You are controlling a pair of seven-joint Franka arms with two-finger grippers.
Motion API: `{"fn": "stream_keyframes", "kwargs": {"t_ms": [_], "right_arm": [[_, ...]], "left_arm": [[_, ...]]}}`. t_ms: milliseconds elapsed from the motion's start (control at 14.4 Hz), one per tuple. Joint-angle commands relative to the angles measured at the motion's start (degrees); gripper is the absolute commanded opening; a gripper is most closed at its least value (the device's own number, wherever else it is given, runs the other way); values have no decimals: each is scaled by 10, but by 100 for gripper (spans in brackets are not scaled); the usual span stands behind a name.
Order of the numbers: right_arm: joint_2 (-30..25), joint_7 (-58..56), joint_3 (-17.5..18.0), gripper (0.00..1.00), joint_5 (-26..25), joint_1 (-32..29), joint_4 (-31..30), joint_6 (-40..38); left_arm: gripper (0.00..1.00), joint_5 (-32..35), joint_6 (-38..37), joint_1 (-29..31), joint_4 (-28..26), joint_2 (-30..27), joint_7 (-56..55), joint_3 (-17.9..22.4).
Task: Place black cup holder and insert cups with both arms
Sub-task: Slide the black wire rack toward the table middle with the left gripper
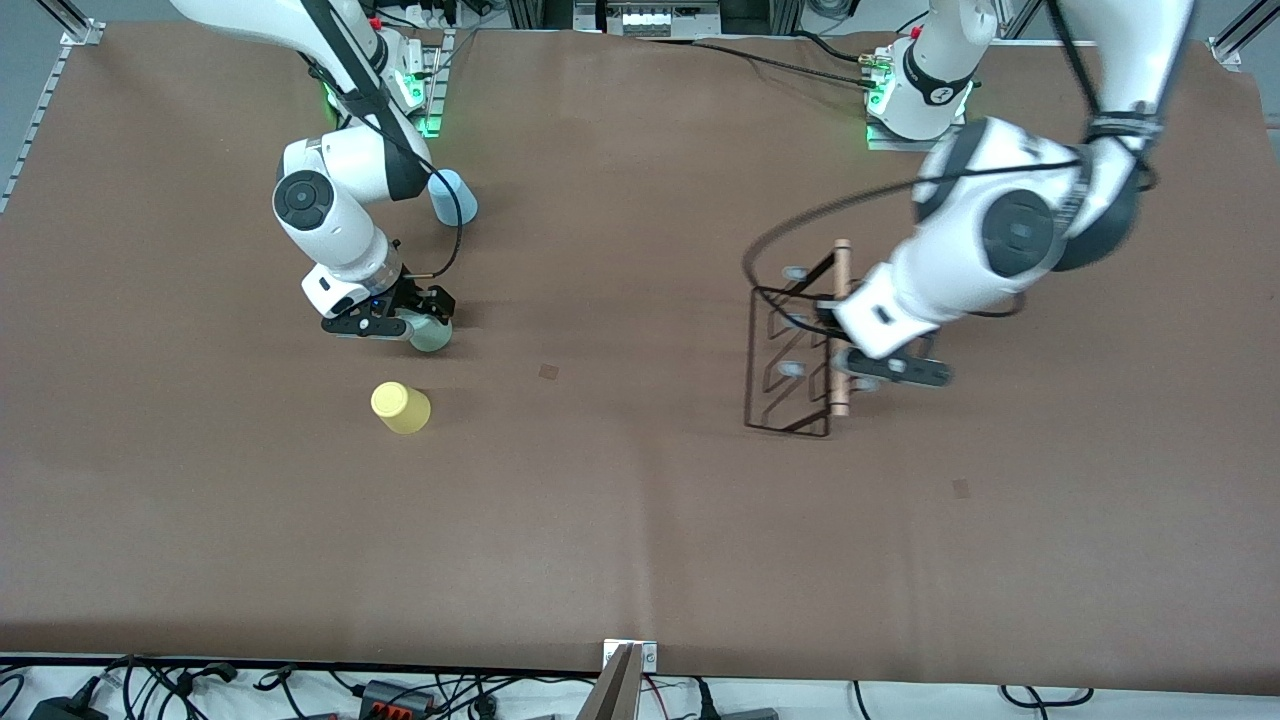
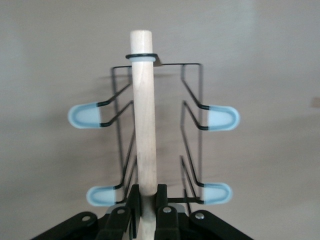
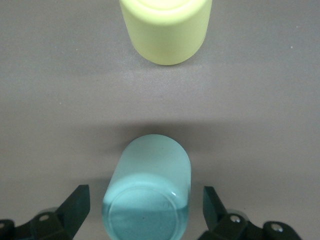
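I should keep my left gripper carrying the black cup holder by its wooden rod (image 1: 841, 398) through clear space toward the mat's middle (image 1: 677, 372) until the holder's base rests flat.
The black cup holder (image 1: 790, 365) is at the left arm's end of the table, its wooden rod (image 1: 842, 275) on top. My left gripper (image 1: 848, 362) is shut on that rod; in the left wrist view the gripper (image 2: 146, 197) clamps the rod (image 2: 142, 125) between pale-tipped pegs (image 2: 87, 116). I cannot tell whether the base rests on the table. My right gripper (image 1: 420, 325) is open around the mint green cup (image 1: 435, 342). In the right wrist view the gripper (image 3: 146, 207) flanks this cup (image 3: 147, 185) with gaps on both sides. The yellow cup (image 1: 400, 408) stands nearer the front camera and also shows in the right wrist view (image 3: 165, 30).
The light blue cup (image 1: 452, 196) stands near the right arm's base, partly hidden by the arm. A brown mat (image 1: 620, 500) covers the table. Cables lie along the table's front edge (image 1: 300, 685).
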Motion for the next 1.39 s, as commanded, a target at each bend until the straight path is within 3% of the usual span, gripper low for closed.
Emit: {"fn": "stream_keyframes", "kwargs": {"t_ms": [0,347,1319], "right_arm": [[10,-9,1,100,0,2,-5,19],[10,-9,1,100,0,2,-3,19],[4,-10,0,100,0,1,0,17]], "left_arm": [[1,-3,36,-50,17,23,-75,1],[1,-3,104,-134,20,63,-182,2],[1,-5,119,-159,36,93,-189,1]]}}
